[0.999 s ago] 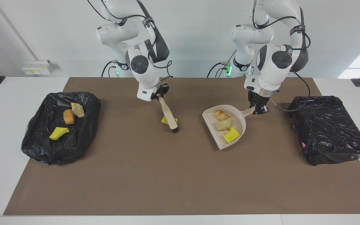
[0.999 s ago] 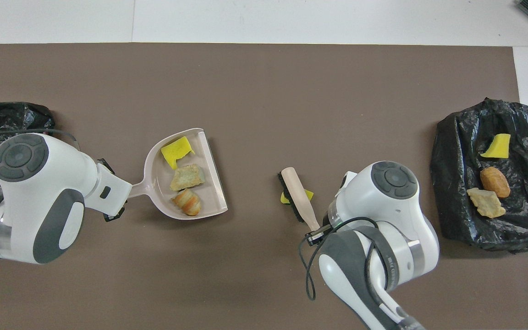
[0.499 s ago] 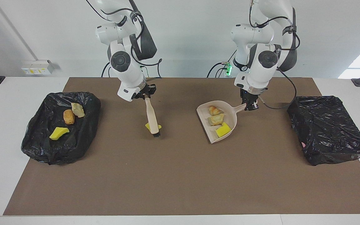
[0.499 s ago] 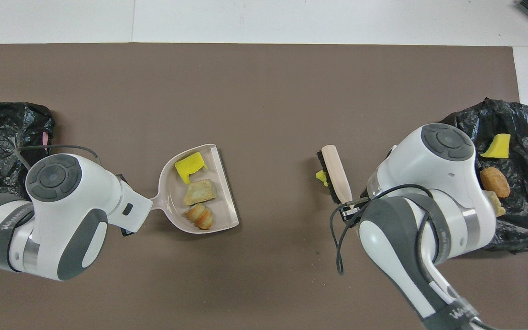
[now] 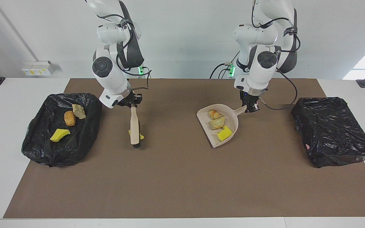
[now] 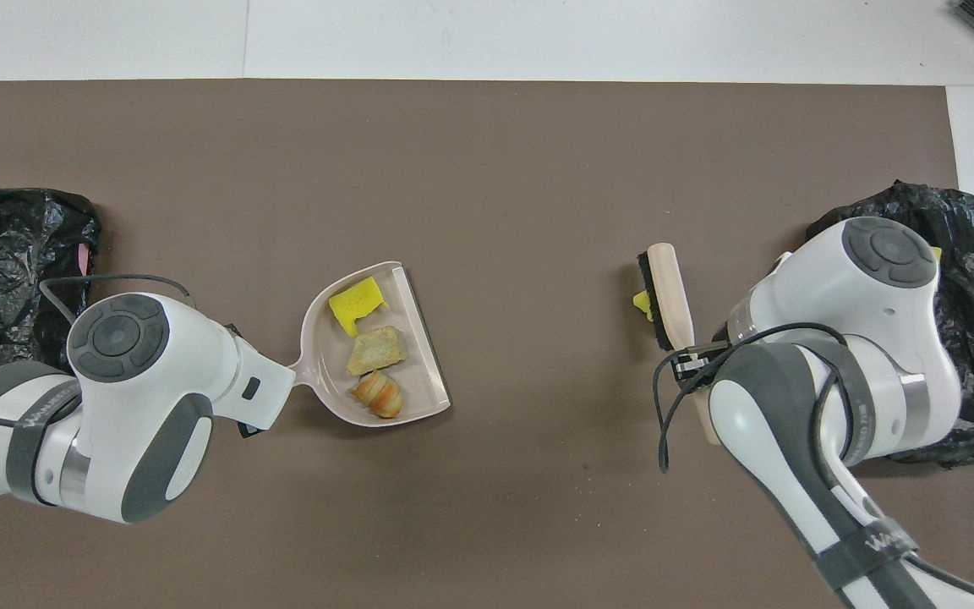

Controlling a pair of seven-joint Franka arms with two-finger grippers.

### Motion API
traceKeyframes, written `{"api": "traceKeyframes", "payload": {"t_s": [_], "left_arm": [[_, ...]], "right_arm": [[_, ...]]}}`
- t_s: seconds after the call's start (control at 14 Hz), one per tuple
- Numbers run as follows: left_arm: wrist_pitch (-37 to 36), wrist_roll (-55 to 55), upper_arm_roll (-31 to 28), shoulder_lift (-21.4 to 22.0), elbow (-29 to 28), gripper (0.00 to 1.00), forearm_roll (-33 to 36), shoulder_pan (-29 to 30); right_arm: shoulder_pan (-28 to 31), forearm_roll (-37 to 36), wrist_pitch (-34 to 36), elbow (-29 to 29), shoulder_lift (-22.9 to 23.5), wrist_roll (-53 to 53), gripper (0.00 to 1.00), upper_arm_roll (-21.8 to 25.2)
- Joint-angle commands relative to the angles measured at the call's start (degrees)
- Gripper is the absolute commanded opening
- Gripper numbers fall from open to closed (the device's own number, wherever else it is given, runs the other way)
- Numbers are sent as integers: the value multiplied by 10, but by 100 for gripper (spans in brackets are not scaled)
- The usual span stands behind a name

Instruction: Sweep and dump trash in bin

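My right gripper has the small yellow sponge piece point(image 6: 642, 301) showing at the bristles on the dustpan's side, so it should turn back and sweep the piece into the dustpan's open edge point(image 6: 427, 340).
My left gripper point(image 5: 249, 108) is shut on the handle of the beige dustpan point(image 5: 209, 133), which sits low over the middle of the mat. The pan holds three pieces of trash: a bread-like lump point(image 5: 214, 114), a pale lump point(image 5: 217, 123) and a yellow sponge chunk point(image 5: 224, 133). My right gripper point(image 5: 133, 105) is shut on the brush point(image 5: 134, 126), whose bristles are down on the mat. A small yellow sponge piece point(image 5: 141, 136) lies against the bristles. In the overhead view the dustpan point(image 6: 429, 355) and the brush point(image 6: 671, 292) show, with the left gripper hidden under its arm.
A black-bagged bin point(image 5: 84, 139) at the right arm's end of the table carries a yellow sponge point(image 5: 59, 135), an orange-brown lump point(image 5: 69, 118) and a beige lump point(image 5: 79, 110). A second black-bagged bin point(image 5: 331, 129) stands at the left arm's end. A brown mat point(image 5: 182, 183) covers the table.
My right gripper has dragged the brush and the small yellow piece toward the bin at the right arm's end. My left gripper has shifted the loaded dustpan the same way.
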State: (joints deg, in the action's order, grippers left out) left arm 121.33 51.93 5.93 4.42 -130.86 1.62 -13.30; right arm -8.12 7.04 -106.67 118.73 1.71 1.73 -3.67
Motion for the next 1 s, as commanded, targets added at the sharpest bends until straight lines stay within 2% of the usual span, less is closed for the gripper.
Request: {"api": "traceKeyframes", "payload": {"t_s": [0.0,0.14,0.36,0.43,0.64,0.93], "left_arm": [[14,-10,-6,11,-13,0,6,-7],[14,-11,-6,12,-13,0,5,-7],[14,-12,-6,12,-15,0,6,-7],[14,-12,-6,12,-15,0,5,-7],[14,-12,-6,13,-16,0,5,-7],[14,-12,-6,13,-16,0,5,-7]], "right_arm": [[-21,-6,35,-46,-1,19,0,-7],[-30,-12,56,-71,-1,31,0,-7],[-4,-32,46,-56,-3,21,0,-1],[23,-57,33,-49,-4,1,0,-4],[49,-117,-39,-4,1,-21,0,-4],[52,-122,-105,61,5,-22,0,-5]]}}
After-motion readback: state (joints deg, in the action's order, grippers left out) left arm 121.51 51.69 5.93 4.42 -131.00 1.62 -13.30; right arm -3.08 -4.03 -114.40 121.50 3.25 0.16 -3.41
